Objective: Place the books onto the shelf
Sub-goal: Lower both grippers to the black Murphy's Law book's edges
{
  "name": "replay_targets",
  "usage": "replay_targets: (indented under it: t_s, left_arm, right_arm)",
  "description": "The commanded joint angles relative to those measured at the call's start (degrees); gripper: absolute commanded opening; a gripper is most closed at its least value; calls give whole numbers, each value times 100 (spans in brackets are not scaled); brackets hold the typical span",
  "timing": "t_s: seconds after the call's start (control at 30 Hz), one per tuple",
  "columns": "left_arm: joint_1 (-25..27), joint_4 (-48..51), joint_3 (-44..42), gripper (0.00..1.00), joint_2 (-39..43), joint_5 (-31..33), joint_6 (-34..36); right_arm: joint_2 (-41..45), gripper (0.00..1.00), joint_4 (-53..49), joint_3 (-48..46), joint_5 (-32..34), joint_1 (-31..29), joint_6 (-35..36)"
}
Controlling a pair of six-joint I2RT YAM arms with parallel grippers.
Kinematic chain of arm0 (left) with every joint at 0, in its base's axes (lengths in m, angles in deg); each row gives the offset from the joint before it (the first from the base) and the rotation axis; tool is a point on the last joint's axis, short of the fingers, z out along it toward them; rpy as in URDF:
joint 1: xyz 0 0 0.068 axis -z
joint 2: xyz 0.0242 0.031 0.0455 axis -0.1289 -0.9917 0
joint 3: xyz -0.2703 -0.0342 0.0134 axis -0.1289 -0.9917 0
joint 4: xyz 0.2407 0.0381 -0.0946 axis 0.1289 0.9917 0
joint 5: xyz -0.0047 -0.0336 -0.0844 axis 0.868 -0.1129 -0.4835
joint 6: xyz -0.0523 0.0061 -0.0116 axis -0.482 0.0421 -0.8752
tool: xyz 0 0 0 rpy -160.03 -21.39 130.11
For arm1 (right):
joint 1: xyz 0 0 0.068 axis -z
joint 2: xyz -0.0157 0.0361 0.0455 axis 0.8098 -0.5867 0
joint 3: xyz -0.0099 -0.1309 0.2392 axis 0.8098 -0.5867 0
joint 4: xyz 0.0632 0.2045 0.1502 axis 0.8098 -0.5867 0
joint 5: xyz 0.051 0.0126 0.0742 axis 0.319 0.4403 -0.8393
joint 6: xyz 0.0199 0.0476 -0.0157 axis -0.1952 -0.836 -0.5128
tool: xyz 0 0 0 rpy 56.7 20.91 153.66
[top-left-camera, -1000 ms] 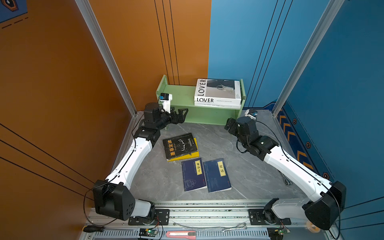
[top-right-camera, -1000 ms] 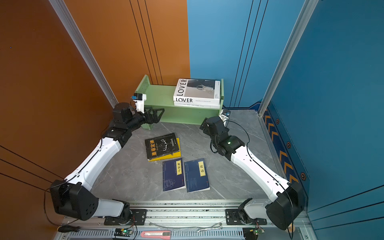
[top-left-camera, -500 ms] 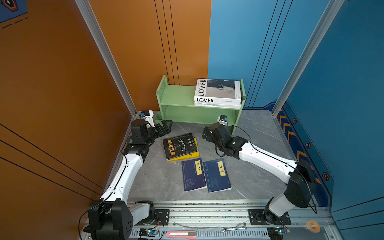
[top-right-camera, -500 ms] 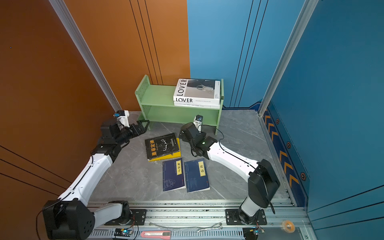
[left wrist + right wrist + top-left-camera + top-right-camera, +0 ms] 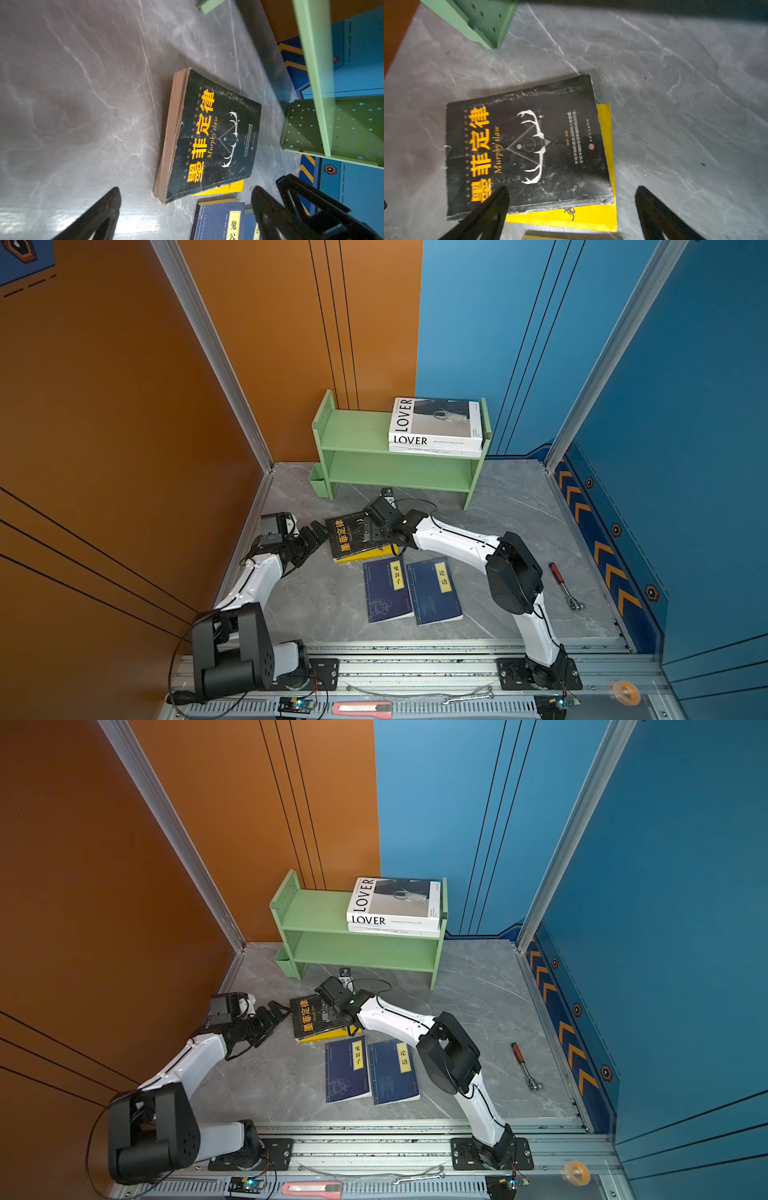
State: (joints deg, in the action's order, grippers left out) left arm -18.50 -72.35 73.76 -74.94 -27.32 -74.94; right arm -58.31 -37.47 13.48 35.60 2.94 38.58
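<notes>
The black book's page side (image 5: 172, 130) faces my open fingers across clear space, so my left gripper should keep moving in until its fingers span that side (image 5: 163, 176), and then close.
The pale green shelf (image 5: 357, 448) (image 5: 316, 928) stands at the back, with the white "LOVER" book (image 5: 436, 423) (image 5: 395, 903) stacked on another white book (image 5: 436, 452) on its top tier. On the floor a black book with yellow characters (image 5: 353, 536) (image 5: 214, 137) (image 5: 529, 145) lies on a yellow book (image 5: 365, 558) (image 5: 591, 216). Two navy books (image 5: 388, 591) (image 5: 434, 591) lie side by side in front of them. My left gripper (image 5: 318, 533) (image 5: 187, 190) is open, low, just left of the black book. My right gripper (image 5: 365, 529) (image 5: 573, 189) is open over the black book's right part, holding nothing.
A little green cup (image 5: 318, 485) hangs at the shelf's left foot. A red-handled ratchet (image 5: 563, 585) lies on the grey floor at the right. A utility knife (image 5: 361, 707), a spanner (image 5: 465, 697) and a tape roll (image 5: 625, 693) rest on the front rail. Orange and blue walls close in the sides.
Both arms have come down and forward from the shelf to the black book. The right arm swung left across the middle. Both grippers stayed open.
</notes>
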Motion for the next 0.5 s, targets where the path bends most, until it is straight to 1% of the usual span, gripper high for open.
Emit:
replay_targets:
  t_s: [0.0,0.17,0.47]
  left_arm:
    - [-10,-542,-38,95,-350,-560,-293]
    - [-15,-902,-27,95,-618,-449,-535]
    - [147,-1243,104,94,-1386,-322,-820]
  right_arm:
    - [-198,96,-120,101,-465,151,-198]
    - [-497,95,76,94,-752,261,-384]
    - [-692,94,59,100,-880,332,-498]
